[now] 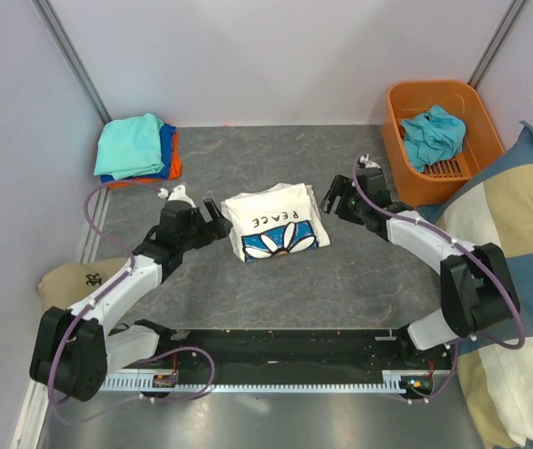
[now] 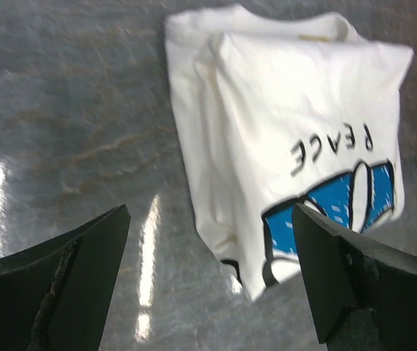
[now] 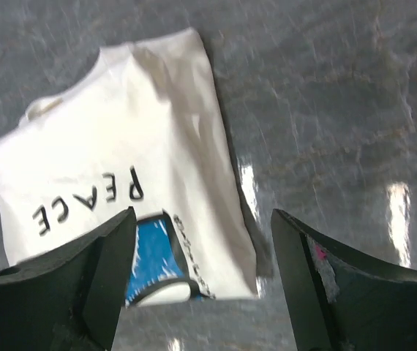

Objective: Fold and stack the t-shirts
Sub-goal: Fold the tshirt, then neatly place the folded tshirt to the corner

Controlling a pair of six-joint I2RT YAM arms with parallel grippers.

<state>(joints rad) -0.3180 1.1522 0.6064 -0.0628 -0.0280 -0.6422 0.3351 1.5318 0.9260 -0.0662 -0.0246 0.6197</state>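
The white t-shirt's collar edge [image 1: 268, 191] faces the back wall, so next my left gripper swings that edge toward itself while my right gripper pushes the blue flower print [image 1: 281, 239].
A folded white t-shirt [image 1: 276, 223] with "PEACE" lettering and a blue flower print lies at the table's middle; it also shows in the left wrist view [image 2: 289, 139] and the right wrist view [image 3: 113, 183]. My left gripper [image 1: 218, 217] is open and empty just left of it, above the table [image 2: 208, 292]. My right gripper [image 1: 335, 196] is open and empty just right of it [image 3: 203, 292]. A stack of folded tees, teal [image 1: 132, 143] on blue and orange [image 1: 171, 159], lies at the back left. A crumpled teal tee [image 1: 433, 134] sits in the orange basket [image 1: 414, 182].
A blue-and-cream checked cushion [image 1: 519, 309] fills the right side. A tan cap [image 1: 68, 281] lies at the left by the left arm. Walls close the back and sides.
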